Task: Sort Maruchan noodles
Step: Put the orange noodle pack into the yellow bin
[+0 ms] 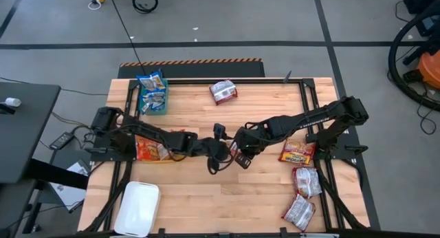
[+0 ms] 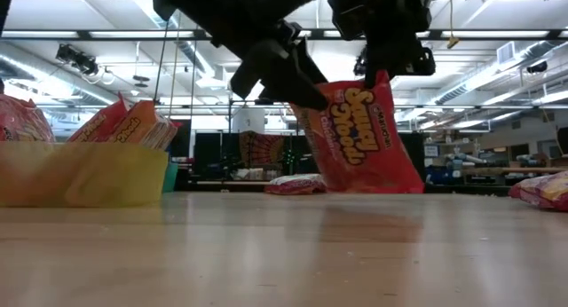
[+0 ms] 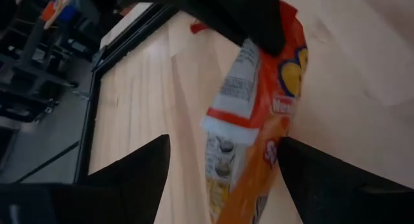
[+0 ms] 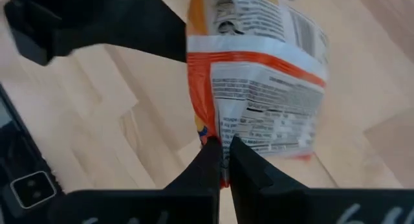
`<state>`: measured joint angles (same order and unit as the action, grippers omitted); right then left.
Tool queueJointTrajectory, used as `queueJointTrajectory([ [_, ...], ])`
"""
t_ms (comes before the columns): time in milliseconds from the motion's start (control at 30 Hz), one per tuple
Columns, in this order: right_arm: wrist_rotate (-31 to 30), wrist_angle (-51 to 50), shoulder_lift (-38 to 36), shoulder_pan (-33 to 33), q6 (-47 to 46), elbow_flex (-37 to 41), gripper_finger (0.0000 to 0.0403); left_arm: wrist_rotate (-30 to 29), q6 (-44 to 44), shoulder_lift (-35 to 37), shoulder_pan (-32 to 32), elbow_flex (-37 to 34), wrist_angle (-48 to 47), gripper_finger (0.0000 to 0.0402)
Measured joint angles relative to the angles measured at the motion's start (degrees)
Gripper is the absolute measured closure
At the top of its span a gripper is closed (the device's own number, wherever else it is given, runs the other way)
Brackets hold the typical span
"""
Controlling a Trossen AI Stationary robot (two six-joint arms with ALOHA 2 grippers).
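Note:
The robot's right gripper is holding the packet, but the yellow bin is on the left gripper's side, so the left gripper should take hold of the packet by its side edge.
An orange-red Maruchan packet hangs upright over the table's middle. My right gripper, reaching in from the right, is shut on it. My left gripper comes from the left and is open, with one finger on each side of the packet. More orange packets lie in the yellow bin. Blue ones sit in the teal bin. My right gripper pinches the packet's top edge between its two fingers, coming from above and pointing down. In its wrist view the fingertips close on the sealed end. The packet hangs upright below them. My left gripper: whether its open fingers touch the packet, I cannot tell.
A white bin sits at the near left. Loose packets lie at the far middle and along the right side. Bare wood lies near the front centre.

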<state>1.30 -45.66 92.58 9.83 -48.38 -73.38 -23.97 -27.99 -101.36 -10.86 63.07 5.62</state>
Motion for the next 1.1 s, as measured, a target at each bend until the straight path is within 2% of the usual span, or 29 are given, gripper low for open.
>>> queueJointTrajectory([
  [200, 0.5, 0.66, 0.04, 0.0, 0.74, 0.0, 0.0383, 1.48, -0.08, -0.77, 0.8, 0.0, 1.52, 0.0126],
  [267, 0.47, 1.11, 0.03, -0.1, 1.32, 0.0, 0.0381, 2.15, 0.13, -0.77, 1.04, 0.0, 1.11, 0.0147],
  [433, 0.41, 1.44, 0.04, -0.13, 1.92, 0.02, 0.0377, 3.41, 0.09, -0.77, 1.07, 0.0, -0.1, 0.0226],
  [533, 0.05, 1.12, 0.04, -0.15, 2.07, 0.02, 0.0379, 3.36, -1.05, -0.75, 1.05, 0.02, -0.52, 0.025],
  [633, -0.16, 0.93, 0.04, -0.13, 2.31, 0.02, 0.038, 5.41, -0.85, -0.75, 1.01, 0.02, -0.45, 0.0244],
  [867, -0.74, 1.67, 0.04, -0.13, 3.85, 0.0, 0.0379, 6.46, 0.39, -0.68, 1.34, 0.05, -0.06, 0.0167],
  [933, -1.49, 1.81, 0.04, -0.15, 3.99, 0.0, 0.0379, 6.15, 0.38, -0.66, 1.45, 0.05, -0.08, 0.0158],
  [1000, -1.46, 2.4, 0.04, -0.15, 4.53, 0.0, 0.0376, 5.44, 0.59, -0.66, 1.44, 0.05, -0.09, 0.0164],
  [1100, -1.67, 3.28, 0.04, -0.02, 4.85, 0.0, 0.0364, 5.08, 0.45, -0.66, 1.39, 0.13, -0.84, 0.0209],
])
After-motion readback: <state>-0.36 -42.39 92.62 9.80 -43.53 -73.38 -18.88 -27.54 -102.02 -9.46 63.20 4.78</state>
